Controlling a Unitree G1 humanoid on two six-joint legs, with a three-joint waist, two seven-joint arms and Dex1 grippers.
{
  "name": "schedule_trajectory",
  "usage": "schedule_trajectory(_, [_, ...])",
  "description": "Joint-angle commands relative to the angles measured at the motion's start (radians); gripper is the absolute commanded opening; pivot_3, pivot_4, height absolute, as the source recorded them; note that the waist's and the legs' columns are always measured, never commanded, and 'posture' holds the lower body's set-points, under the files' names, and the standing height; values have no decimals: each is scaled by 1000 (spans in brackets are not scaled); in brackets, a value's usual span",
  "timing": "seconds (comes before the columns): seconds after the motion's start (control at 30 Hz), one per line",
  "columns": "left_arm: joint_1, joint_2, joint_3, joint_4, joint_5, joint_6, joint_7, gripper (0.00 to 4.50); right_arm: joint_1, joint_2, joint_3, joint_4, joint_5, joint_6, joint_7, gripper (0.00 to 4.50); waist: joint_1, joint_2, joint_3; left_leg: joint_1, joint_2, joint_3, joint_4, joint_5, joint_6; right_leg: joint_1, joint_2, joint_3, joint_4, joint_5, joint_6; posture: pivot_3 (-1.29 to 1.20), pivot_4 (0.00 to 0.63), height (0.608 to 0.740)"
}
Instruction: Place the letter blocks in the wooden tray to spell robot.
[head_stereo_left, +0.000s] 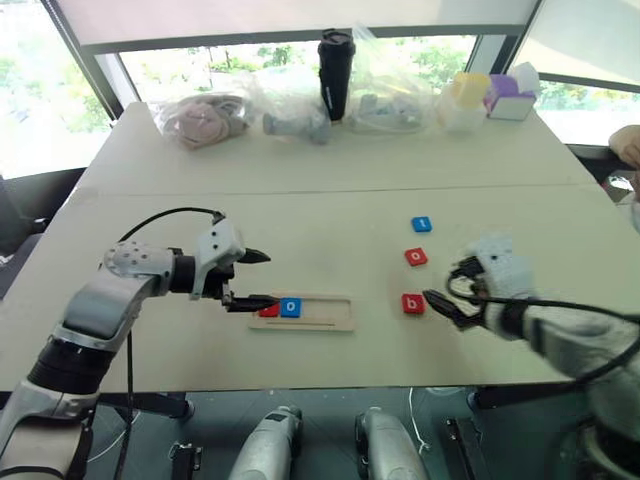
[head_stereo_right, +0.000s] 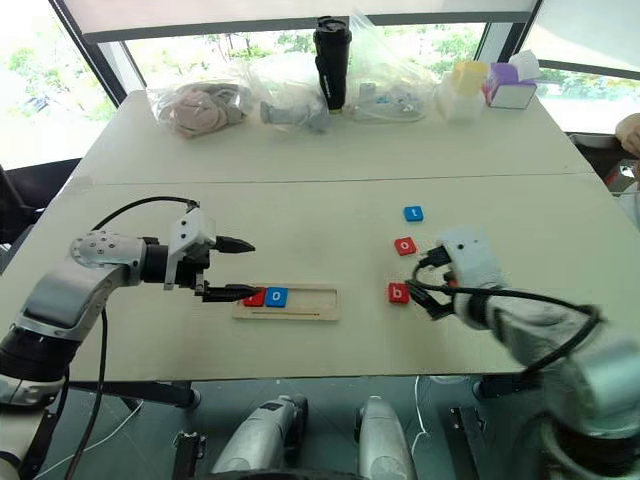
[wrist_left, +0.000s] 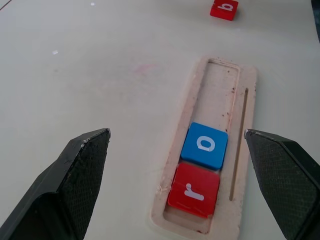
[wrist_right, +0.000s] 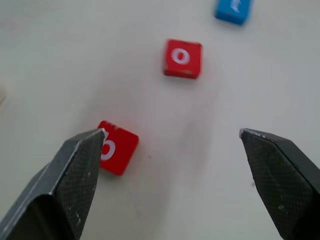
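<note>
The red b block lies clear of the red o block, so I should keep moving my right gripper in until its fingers stand on either side of the red b block (head_stereo_left: 412, 303).
The wooden tray (head_stereo_left: 328, 311) lies near the table's front edge, with a red r block (wrist_left: 194, 190) and a blue o block (wrist_left: 204, 145) side by side at its left end. My left gripper (head_stereo_left: 258, 279) hovers open over that end, its fingers astride the two blocks without touching them. To the right of the tray, a red b block (wrist_right: 117, 147), a red o block (wrist_right: 183, 58) and a blue t block (wrist_right: 233, 9) lie loose on the table. My right gripper (head_stereo_left: 443, 292) is open just right of the b block and holds nothing.
Along the table's far edge stand a black tumbler (head_stereo_left: 336, 72), clear plastic bags (head_stereo_left: 205, 118) with things inside, and yellow (head_stereo_left: 464, 100) and purple (head_stereo_left: 510, 98) containers. Part of a person (head_stereo_left: 627, 146) shows at the right edge.
</note>
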Motion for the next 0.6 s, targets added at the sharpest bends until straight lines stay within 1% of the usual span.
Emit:
schedule_trajectory(0.03, [-16,27,25,-40,-19,6,-32,4500,160,-213,36,95,-69,-468,472,4452,0,-1,0,0,0,0,-1,-1,1,1,0,-1,-1,0,3,0,150,740])
schedule_trajectory(0.07, [-16,34,22,-47,-17,7,-39,4500,150,-227,81,181,-104,-561,512,4452,-3,-3,0,1,0,0,-1,-2,3,3,0,-1,-2,0,6,0,150,740])
schedule_trajectory(0.1, [-17,38,20,-50,-16,7,-43,4500,133,-228,114,245,-128,-616,526,4452,-11,-4,0,2,1,0,-1,-3,4,4,0,-2,-3,0,6,0,150,740])
schedule_trajectory(0.2, [-22,45,25,-76,-27,26,-42,4500,63,-219,266,452,-258,-860,631,4452,-12,-4,0,2,0,8,1,-3,4,3,-2,3,-3,1,7,0,150,740])
schedule_trajectory(0.3, [-12,56,38,-102,-32,39,-32,4500,-43,-165,367,642,-352,-1025,679,4452,-6,-4,1,2,1,9,3,-3,4,3,-2,4,-3,2,5,0,150,740])
schedule_trajectory(0.43, [16,71,60,-131,-42,59,-17,4500,-122,-115,429,774,-421,-1160,729,4452,-2,-4,1,2,1,9,4,-3,4,2,-2,4,-2,2,4,0,150,740])
schedule_trajectory(0.6, [50,81,78,-166,-51,78,-2,4500,-171,-81,462,851,-460,-1227,782,4452,-1,-4,1,1,1,9,3,-3,4,0,-2,5,-2,4,7,0,150,740])
